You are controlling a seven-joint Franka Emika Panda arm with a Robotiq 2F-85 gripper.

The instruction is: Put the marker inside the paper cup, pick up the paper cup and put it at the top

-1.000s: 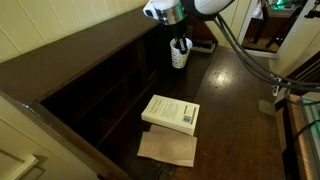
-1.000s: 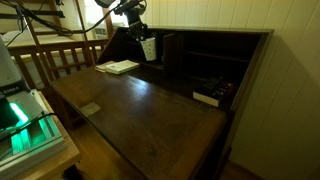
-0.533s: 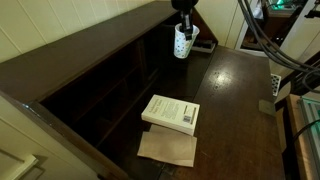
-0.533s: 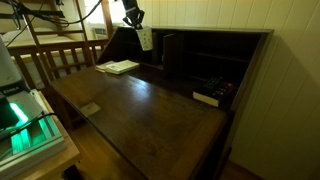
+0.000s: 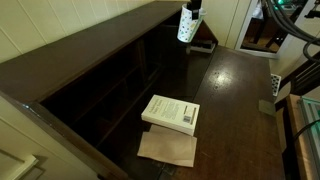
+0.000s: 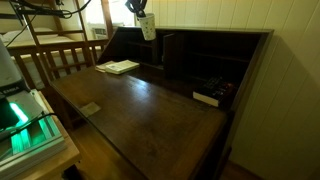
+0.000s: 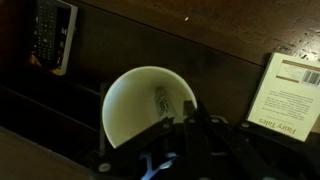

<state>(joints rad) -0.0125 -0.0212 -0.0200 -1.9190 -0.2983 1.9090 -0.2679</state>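
The paper cup's base (image 6: 149,38) is lower than the front edge of the top. My gripper should raise the cup higher before it moves the cup over the dark-brown board (image 5: 152,19).
The paper cup (image 5: 186,26) is small, white and speckled, and hangs in the air held by my gripper (image 5: 190,8) near the level of the top (image 5: 90,48), the long dark-brown board of the shelf unit. It also shows in an exterior view (image 6: 147,27) under my gripper (image 6: 142,14). In the wrist view I look down into the cup (image 7: 135,105); the marker (image 7: 161,100) leans inside against its wall. My gripper (image 7: 178,122) is shut on the cup's rim.
A white book (image 5: 171,112) lies beside a brown sheet (image 5: 168,148) on the dark table (image 5: 235,110); it also shows in the wrist view (image 7: 290,92). A dark remote-like object (image 7: 52,35) lies on a shelf. Open shelf compartments (image 5: 110,90) stand below the top.
My gripper has lifted the cup with the marker straight up to about the height of the shelf's top board.
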